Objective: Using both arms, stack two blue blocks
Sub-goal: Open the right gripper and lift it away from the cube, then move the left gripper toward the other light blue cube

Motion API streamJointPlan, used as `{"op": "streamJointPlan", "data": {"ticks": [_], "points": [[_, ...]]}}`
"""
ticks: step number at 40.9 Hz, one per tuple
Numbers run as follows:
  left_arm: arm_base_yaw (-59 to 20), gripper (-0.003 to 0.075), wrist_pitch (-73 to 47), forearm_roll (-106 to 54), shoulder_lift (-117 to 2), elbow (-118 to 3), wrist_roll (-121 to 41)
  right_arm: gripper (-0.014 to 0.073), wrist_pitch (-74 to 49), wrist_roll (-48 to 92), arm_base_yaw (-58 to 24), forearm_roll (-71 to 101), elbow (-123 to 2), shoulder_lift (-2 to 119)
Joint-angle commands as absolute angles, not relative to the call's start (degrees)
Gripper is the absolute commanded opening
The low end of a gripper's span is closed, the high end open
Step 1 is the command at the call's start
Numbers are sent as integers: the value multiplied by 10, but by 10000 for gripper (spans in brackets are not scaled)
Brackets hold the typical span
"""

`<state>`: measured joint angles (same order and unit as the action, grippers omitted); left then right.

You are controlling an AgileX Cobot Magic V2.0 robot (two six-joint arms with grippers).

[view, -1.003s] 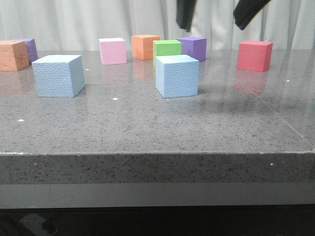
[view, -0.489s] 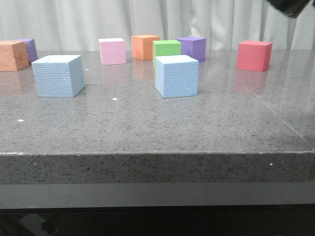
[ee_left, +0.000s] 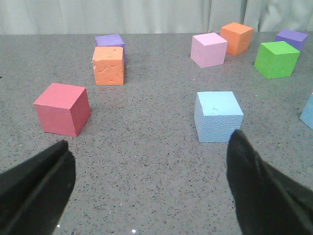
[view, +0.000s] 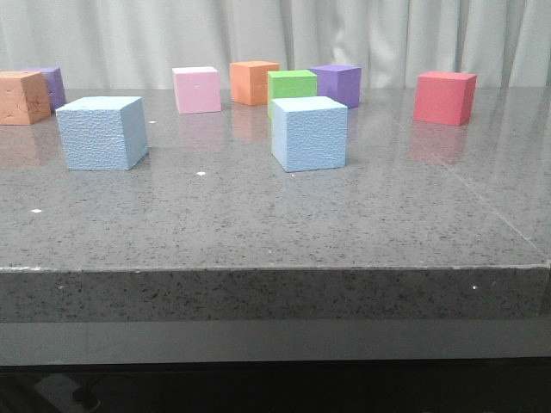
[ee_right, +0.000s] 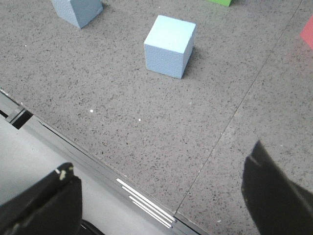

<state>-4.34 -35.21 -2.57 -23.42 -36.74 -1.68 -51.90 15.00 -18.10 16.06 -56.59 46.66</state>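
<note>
My left gripper should be the one to stack one blue block [view: 103,133] on the middle blue block [view: 310,133], because the block to stack stands close to my left gripper and far from my right gripper.
Two pale blue blocks stand apart on the grey stone table, one at the left [view: 102,132] and one near the middle [view: 310,132]. Neither arm shows in the front view. The left wrist view has the left blue block [ee_left: 218,116] just beyond one fingertip, and a corner of the other blue block [ee_left: 308,111] at the frame's edge. My left gripper [ee_left: 150,142] is open over bare table, holding nothing. My right gripper [ee_right: 161,161] is open and empty above the table's front edge. It is well short of the middle blue block [ee_right: 169,45] and the left blue block [ee_right: 78,10].
Cubes of about the same size line the back of the table: orange [view: 22,97], purple [view: 52,84], pink [view: 197,89], orange [view: 253,82], green [view: 292,84], purple [view: 337,84] and red [view: 445,97]. Another red cube [ee_left: 62,108] sits left of my left gripper. The table's front edge [view: 275,269] is near.
The right arm's gripper, seen at the top of the front view a second ago, has moved up and to the right, out of that view. The blocks have not moved.
</note>
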Motion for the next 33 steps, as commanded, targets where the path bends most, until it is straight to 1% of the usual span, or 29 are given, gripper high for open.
{"op": "streamJointPlan", "data": {"ticks": [1,10,33], "points": [[-43,616,-302,-27,-241,-383,-13,664,-484,157,-177,164,-580,461],[-43,616,-302,-28,-241,-383,-13,664,-503,157,-177,165,-580,461],[-43,616,-291,-60,-241,-388,-19,664,-503,157,-177,165,-580,461]]}}
